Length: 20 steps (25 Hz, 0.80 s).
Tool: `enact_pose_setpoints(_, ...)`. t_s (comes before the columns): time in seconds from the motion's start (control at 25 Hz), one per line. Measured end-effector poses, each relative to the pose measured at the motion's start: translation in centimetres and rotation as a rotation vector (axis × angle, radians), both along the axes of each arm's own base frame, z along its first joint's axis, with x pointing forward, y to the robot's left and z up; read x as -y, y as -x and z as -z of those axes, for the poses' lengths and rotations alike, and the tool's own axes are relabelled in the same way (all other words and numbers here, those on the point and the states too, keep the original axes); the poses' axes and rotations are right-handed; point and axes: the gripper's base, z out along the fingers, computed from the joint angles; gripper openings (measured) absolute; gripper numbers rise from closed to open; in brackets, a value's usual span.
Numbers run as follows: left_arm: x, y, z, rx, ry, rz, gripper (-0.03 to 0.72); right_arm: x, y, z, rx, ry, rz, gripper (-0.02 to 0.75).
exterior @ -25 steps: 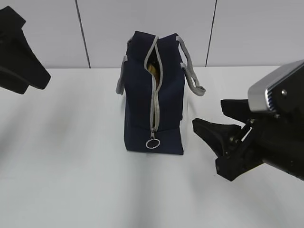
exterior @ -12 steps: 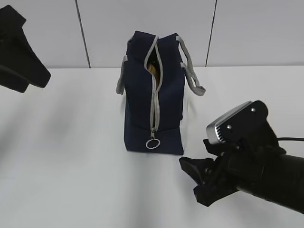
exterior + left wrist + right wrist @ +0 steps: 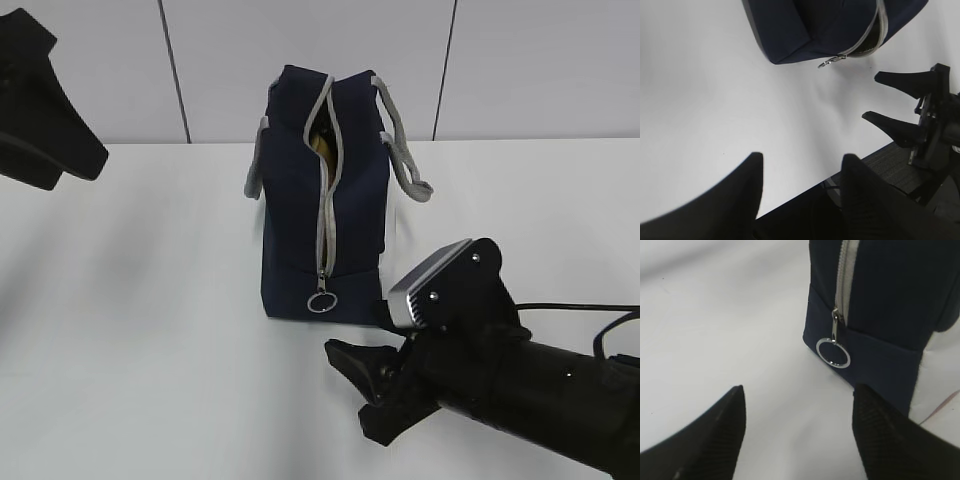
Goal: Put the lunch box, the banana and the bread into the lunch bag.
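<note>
The ring pull (image 3: pixel 322 302) hangs free before my right gripper's open fingers, so I should keep moving toward the zipper's lower end (image 3: pixel 322 272) and close on the ring pull.
The navy lunch bag (image 3: pixel 322 215) stands upright on the white table, its grey zipper parted at the top and its ring pull (image 3: pixel 320 301) hanging low on the front. Something golden-brown (image 3: pixel 320 143) shows through the gap; I cannot tell if it is the bread or the banana. The lunch box is hidden. My right gripper (image 3: pixel 348 385) is open and empty, low over the table just in front and to the right of the ring pull (image 3: pixel 833 352). The left gripper (image 3: pixel 802 157) is open and empty, held high at the far left, away from the bag (image 3: pixel 815 25).
The bag's grey handles (image 3: pixel 405 160) droop to either side. The white table (image 3: pixel 150 330) runs back to a panelled wall. In the left wrist view the table's front edge gives way to dark floor (image 3: pixel 890 170) below the right gripper (image 3: pixel 871 96).
The right gripper has swung left and down, from beside the bag's right side to low in front of the ring pull. The left arm and the bag have not moved.
</note>
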Motion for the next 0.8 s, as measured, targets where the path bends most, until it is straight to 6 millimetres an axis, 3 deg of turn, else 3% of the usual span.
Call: enact_pose_setpoints(0.8,0.0,-0.1,0.0,0.008,-0.004,-0.003,0.361,-2.9,-4.5,2.9,-0.028,-0.001,0.036,0.459)
